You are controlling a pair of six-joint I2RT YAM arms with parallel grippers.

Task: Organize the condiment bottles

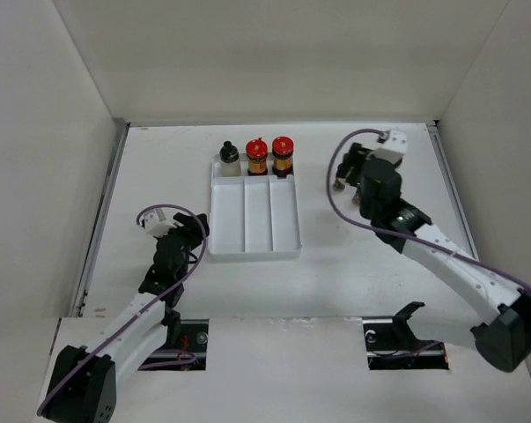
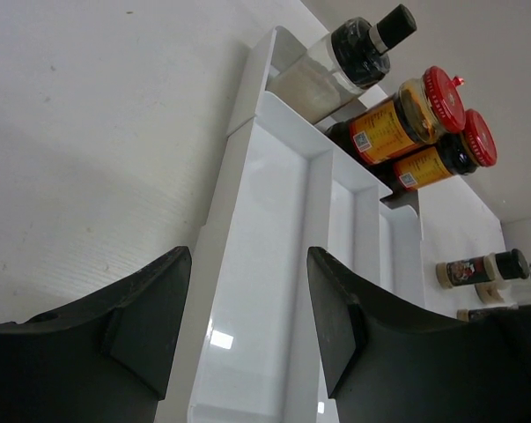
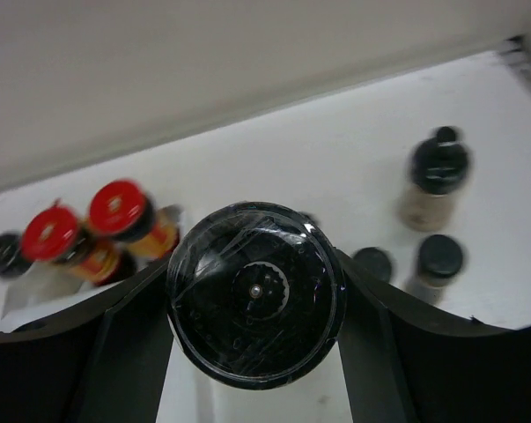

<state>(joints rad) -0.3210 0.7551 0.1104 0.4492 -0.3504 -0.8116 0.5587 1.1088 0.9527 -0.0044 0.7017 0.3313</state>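
Note:
The upright grinder-cap bottle (image 3: 256, 295) should go on moving in my right gripper until it stands in the tray compartment before the clear pale bottle (image 1: 228, 201), because that compartment is empty, before my right gripper lets go.
Three condiment bottles stand at the far end of the white tray (image 1: 253, 216): a clear pale one with a black cap (image 1: 229, 158) and two red-capped ones (image 1: 257, 156) (image 1: 283, 154). My right gripper (image 1: 344, 170) is right of the tray. In the right wrist view it (image 3: 254, 295) is shut on a bottle with a black grinder cap (image 3: 254, 264), seen from above. Behind it stand a pale black-capped bottle (image 3: 435, 181) and two small dark-capped ones (image 3: 440, 262) (image 3: 372, 263). My left gripper (image 2: 247, 326) is open and empty just left of the tray.
White walls enclose the table on three sides. The tray's three long compartments (image 2: 274, 220) hold nothing in their near parts. A small labelled bottle (image 2: 476, 267) stands on the table right of the tray in the left wrist view.

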